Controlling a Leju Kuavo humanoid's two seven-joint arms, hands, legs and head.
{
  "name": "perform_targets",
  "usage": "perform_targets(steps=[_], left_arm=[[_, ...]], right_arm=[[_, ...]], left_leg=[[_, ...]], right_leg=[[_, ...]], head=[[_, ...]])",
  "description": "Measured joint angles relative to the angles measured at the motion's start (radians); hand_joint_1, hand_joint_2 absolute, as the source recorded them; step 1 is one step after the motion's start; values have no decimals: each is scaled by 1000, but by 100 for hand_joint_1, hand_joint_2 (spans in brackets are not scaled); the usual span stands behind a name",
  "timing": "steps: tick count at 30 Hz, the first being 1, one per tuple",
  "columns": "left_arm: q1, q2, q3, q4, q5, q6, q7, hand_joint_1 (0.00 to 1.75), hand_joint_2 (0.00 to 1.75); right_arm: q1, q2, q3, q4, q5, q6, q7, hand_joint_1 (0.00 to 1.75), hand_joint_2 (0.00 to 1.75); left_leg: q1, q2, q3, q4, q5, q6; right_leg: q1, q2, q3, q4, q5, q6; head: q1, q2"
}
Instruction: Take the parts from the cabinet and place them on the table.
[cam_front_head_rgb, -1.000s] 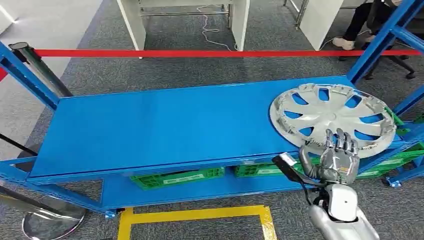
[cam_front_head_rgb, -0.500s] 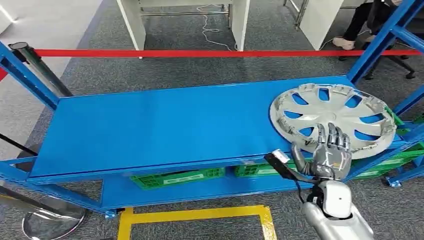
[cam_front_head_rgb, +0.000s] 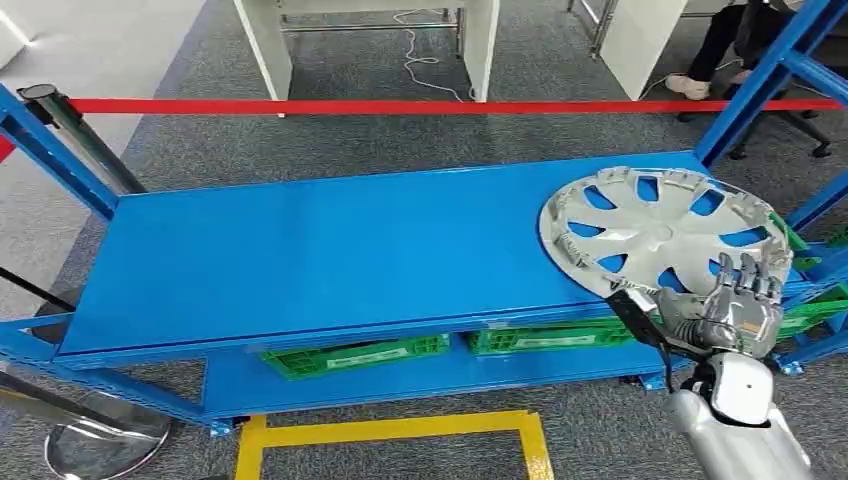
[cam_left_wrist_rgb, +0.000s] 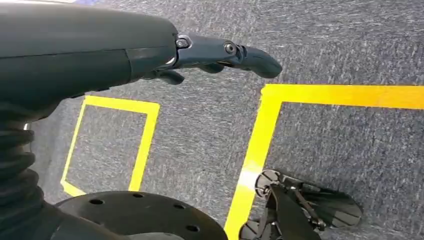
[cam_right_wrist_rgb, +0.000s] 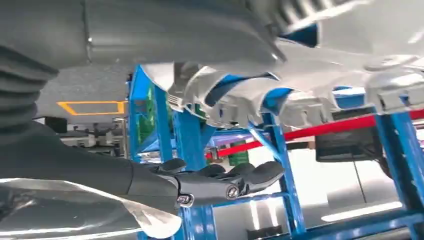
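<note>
Broad spokes (cam_front_head_rgb: 612, 243) join the hubcap's rim all (cam_front_head_rgb: 655, 234) the way round, so the hubcap will stay flat and jut outward when I lift it by one edge.
A silver hubcap (cam_front_head_rgb: 665, 235) lies flat at the right end of the blue rack's top shelf (cam_front_head_rgb: 330, 250), its near rim hanging slightly past the shelf's front edge. My right hand (cam_front_head_rgb: 738, 300) is raised at that near rim toward its right side, fingers spread and pointing up, holding nothing. In the right wrist view the hubcap's rim (cam_right_wrist_rgb: 300, 75) sits between the thick thumb (cam_right_wrist_rgb: 150, 30) and the dark fingers (cam_right_wrist_rgb: 225, 182), with a gap to the fingers. My left hand (cam_left_wrist_rgb: 220, 52) hangs over the floor, fingers stretched out and empty.
Green crates (cam_front_head_rgb: 355, 353) sit on the lower shelf. Blue uprights (cam_front_head_rgb: 760, 85) frame the rack's right end. A red barrier tape (cam_front_head_rgb: 400, 105) runs behind it, with stanchions (cam_front_head_rgb: 75, 135) at the left. Yellow floor tape (cam_front_head_rgb: 390, 435) marks the carpet. A seated person (cam_front_head_rgb: 720, 45) is at the back right.
My right hand has slid to the right along the shelf's front edge, from the middle of the hubcap's near rim to its near right rim. The hubcap has not moved.
</note>
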Motion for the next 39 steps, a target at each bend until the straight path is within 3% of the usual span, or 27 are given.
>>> perform_targets(steps=[34,39], left_arm=[[-1,-4,-6,0,-19,-9,-3,0,175],[-1,-5,-7,0,-28,-9,-3,0,175]], right_arm=[[-84,0,3,179,3,61,-27,0,175],[-85,2,5,183,-59,28,-75,0,175]], left_leg=[[1,0,2,0,0,0],[1,0,3,0,1,0]], right_leg=[[0,1,2,0,1,0],[0,1,3,0,1,0]], head=[[0,0],[0,0]])
